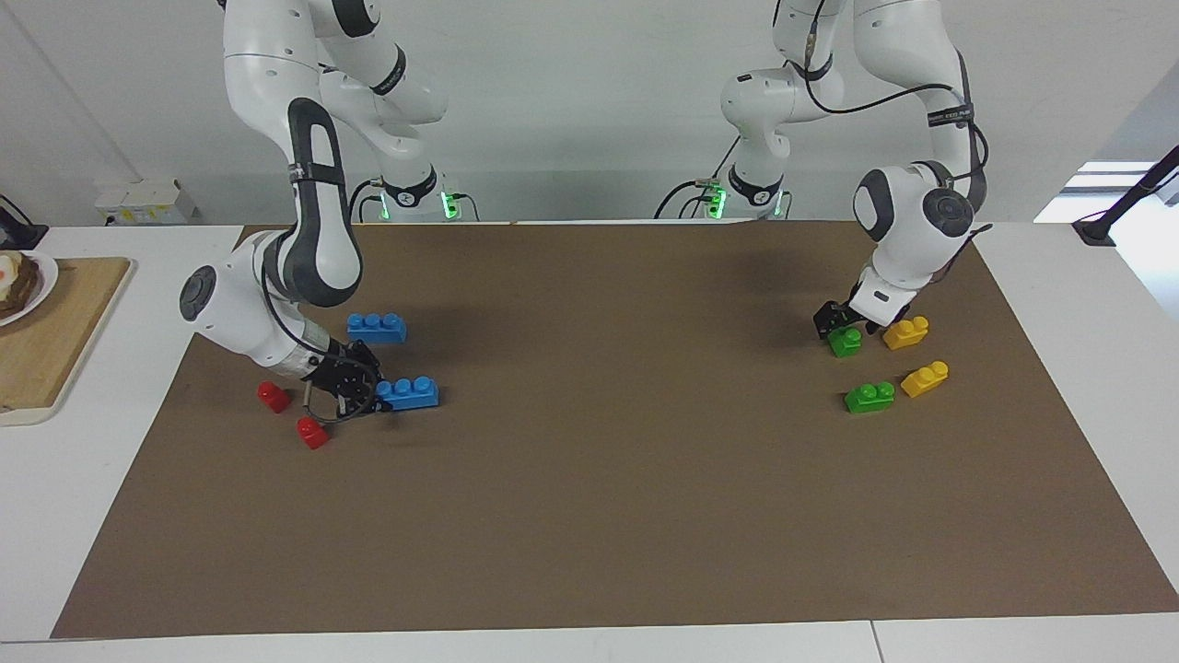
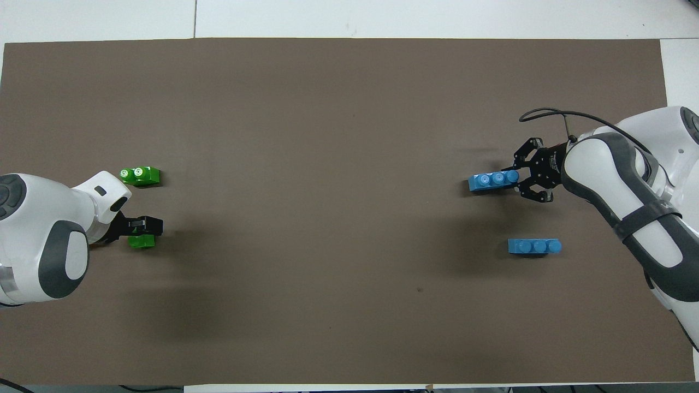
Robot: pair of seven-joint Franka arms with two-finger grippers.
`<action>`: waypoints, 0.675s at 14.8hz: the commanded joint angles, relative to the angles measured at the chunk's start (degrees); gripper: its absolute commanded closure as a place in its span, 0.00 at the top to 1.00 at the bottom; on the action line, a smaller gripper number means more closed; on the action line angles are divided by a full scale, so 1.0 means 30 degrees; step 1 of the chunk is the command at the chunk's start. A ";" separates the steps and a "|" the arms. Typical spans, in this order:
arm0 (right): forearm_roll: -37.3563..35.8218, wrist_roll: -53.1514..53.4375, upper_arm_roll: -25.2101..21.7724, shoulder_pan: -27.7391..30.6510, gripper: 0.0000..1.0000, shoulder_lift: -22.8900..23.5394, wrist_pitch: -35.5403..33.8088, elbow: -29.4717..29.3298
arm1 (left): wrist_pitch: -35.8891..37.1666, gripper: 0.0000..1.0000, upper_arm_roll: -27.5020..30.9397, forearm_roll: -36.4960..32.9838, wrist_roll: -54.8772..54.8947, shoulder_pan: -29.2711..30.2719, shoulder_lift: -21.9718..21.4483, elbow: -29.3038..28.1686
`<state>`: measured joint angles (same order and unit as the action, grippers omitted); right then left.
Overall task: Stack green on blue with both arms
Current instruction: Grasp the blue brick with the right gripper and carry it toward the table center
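Observation:
My gripper will press the green brick down. The green brick will seat on the free studs, because they stick out past my right gripper, and the blue brick's held end will still show.
My right gripper is shut on one end of a three-stud blue brick, holding it low over the brown mat at the right arm's end; the overhead view shows that gripper and the blue brick. A second blue brick lies nearer to the robots. At the left arm's end, my left gripper stands open, down at a green brick that rests on the mat. From above, the left gripper partly covers this green brick. Another green brick lies farther out.
Two yellow bricks lie beside the green ones. Two small red bricks sit next to the right gripper. A wooden board with a plate stands off the mat at the right arm's end.

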<state>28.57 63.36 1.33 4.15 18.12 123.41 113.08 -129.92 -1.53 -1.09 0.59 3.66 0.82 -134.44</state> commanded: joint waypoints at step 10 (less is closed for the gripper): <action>0.0292 0.6497 0.0053 -0.6653 0.00 -0.0534 0.1105 -0.2361 | -0.0433 0.11 -0.0076 -0.0282 -0.0109 0.0012 -0.0009 -0.0363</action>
<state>28.76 79.24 1.71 -13.45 16.70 124.56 105.55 -130.04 -1.59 -1.09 0.59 3.65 0.87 -135.03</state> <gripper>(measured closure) 0.652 0.626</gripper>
